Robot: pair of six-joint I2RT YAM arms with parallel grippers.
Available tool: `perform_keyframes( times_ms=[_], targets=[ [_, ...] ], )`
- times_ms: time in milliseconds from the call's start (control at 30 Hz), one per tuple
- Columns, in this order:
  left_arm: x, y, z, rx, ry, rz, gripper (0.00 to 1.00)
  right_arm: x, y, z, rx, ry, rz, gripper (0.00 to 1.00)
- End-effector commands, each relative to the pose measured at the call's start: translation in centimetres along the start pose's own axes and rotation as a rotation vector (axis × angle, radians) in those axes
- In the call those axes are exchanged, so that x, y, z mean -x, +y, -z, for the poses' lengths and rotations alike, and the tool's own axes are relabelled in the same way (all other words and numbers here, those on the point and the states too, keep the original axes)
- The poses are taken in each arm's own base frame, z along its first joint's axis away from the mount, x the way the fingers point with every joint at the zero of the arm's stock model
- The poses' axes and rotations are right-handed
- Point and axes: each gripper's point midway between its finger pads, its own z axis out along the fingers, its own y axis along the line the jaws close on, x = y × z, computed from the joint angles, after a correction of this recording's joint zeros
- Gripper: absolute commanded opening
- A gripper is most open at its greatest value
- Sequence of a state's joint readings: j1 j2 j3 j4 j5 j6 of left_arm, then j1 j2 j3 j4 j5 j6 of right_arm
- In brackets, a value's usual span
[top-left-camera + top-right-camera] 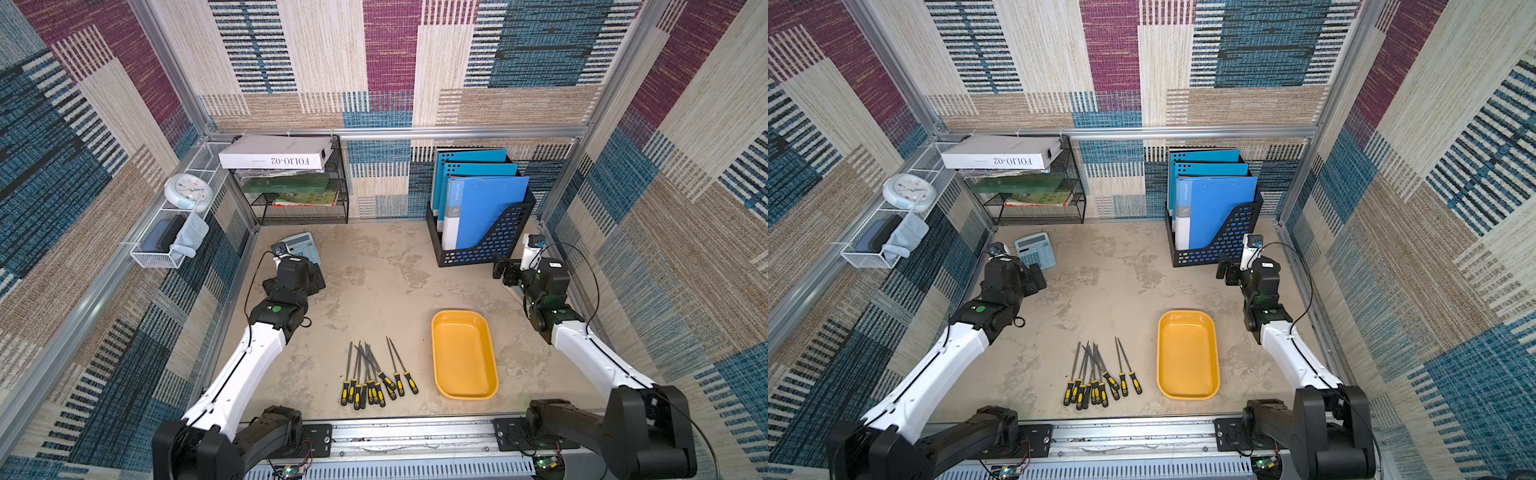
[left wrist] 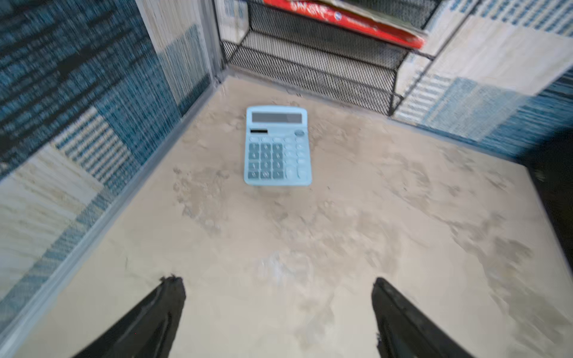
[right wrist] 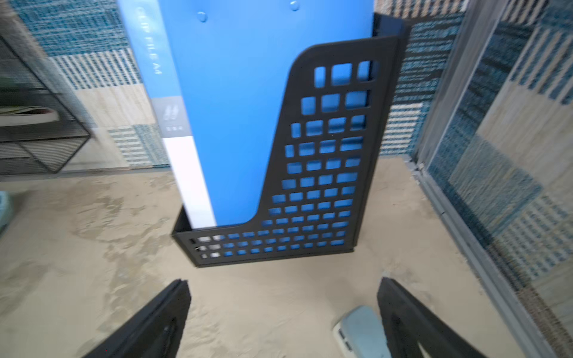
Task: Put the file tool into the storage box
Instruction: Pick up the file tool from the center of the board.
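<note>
The outer file tool's handle has free room on my left gripper's side (image 1: 325,385), so I should keep moving toward that handle (image 1: 345,392) until my open fingers are on both sides of it.
Several file tools (image 1: 387,380) (image 1: 1112,380) with black-and-yellow handles lie side by side near the table's front edge, tips pointing to the back. Just to their right the storage box (image 1: 463,357) (image 1: 1187,357), a shallow yellow-orange tray, sits with nothing in it. My left gripper (image 1: 312,277) (image 1: 1036,279) (image 2: 276,280) hovers open at the back left, well away from the files, its jaws wide apart over bare table. At the back right, my right gripper (image 1: 502,266) (image 1: 1225,272) (image 3: 283,281) also stands open and holds nothing. Neither wrist view shows the files or the box.
A pale blue calculator (image 2: 277,145) (image 1: 301,245) lies ahead of the left gripper. Behind it stands a black wire-mesh rack (image 1: 307,208). A black perforated folder holder (image 3: 310,192) (image 1: 490,237) with blue folders faces the right gripper. A small pale blue-and-white object (image 3: 359,328) lies under that gripper.
</note>
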State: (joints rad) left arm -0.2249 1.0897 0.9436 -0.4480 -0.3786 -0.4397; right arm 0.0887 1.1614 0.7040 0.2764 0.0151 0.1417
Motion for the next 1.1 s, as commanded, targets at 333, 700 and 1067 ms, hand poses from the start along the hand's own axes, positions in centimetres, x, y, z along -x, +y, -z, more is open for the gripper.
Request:
perform_keyframes(
  times_ms=[333, 700, 1067],
  targets=[
    [-22.9, 2.2, 13.0, 0.093, 1.086, -0.001, 0.99, -4.6, 13.4, 5.5, 0.258, 0.619, -0.190, 0.95],
    [-26.7, 1.4, 12.3, 0.168, 1.143, -0.146, 0.82, -6.6, 16.3, 5.9, 0.343, 0.717, -0.173, 0.82],
    [-29.4, -0.9, 10.0, 0.130, 1.169, -0.171, 0.73, -8.1, 16.6, 6.6, 0.350, 0.760, -0.143, 0.73]
  ],
)
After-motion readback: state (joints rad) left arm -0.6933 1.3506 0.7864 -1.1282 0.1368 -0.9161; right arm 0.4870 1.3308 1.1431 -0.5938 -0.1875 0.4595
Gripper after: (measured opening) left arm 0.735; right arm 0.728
